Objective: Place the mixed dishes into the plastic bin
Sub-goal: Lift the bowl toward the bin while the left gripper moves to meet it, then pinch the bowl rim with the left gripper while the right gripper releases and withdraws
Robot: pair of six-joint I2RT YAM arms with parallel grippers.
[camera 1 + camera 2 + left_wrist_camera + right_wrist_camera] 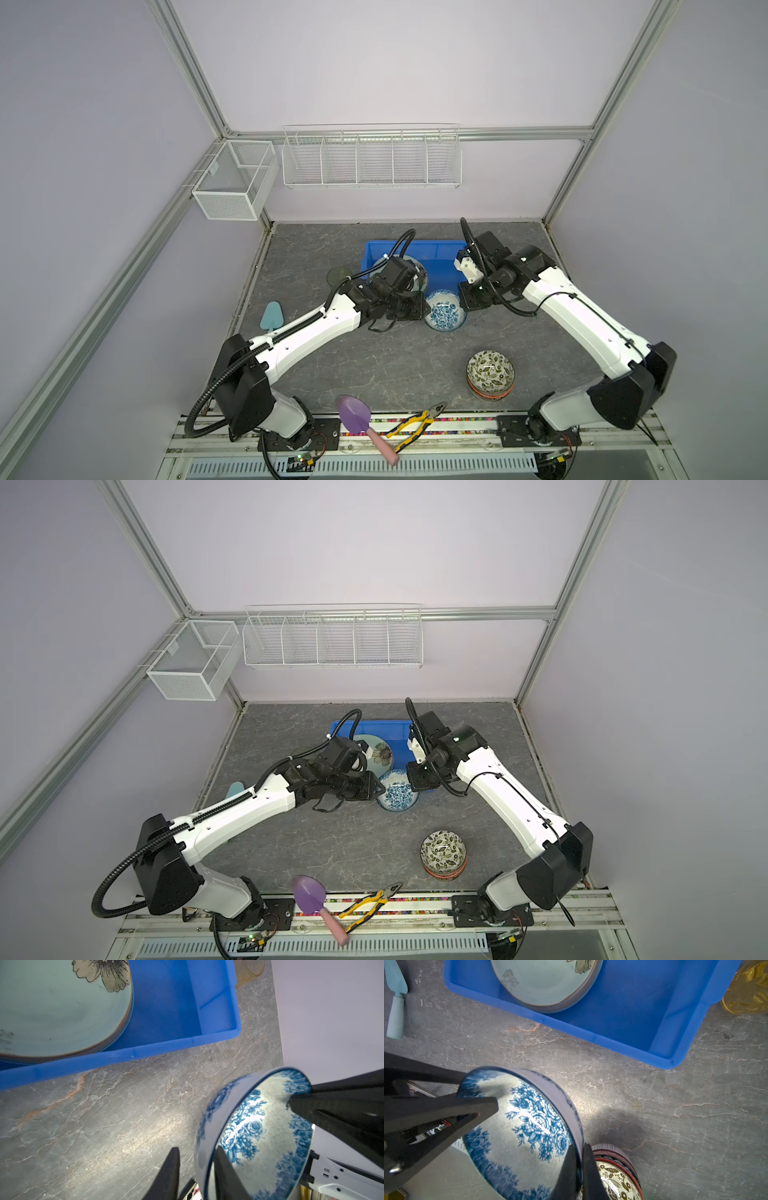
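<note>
The blue floral bowl [445, 310] is held by my right gripper opposite my left gripper, so next my right gripper lets go and moves back before my left gripper goes into the bin [444, 274].
The blue floral bowl [445, 311] [397, 791] is just in front of the blue plastic bin [440, 253] [176, 1001], between my two grippers. My right gripper [580, 1145] is shut on the bowl's [519, 1136] rim. My left gripper [197, 1148] straddles the opposite rim of the bowl [259, 1136]. One finger is inside, and the outer finger [172, 1167] stands a little off the wall. A pale green flower plate [376, 752] [52, 1012] lies in the bin. The leaf bowl [490, 368] is stacked on a striped bowl [490, 392] at the front right.
A green tumbler [338, 275] stands left of the bin and an amber tumbler [747, 991] at its other end. A teal trowel [272, 316] lies at the left. A purple trowel [353, 413] and yellow pliers [415, 424] lie at the front edge. White wire baskets [372, 160] hang on the wall.
</note>
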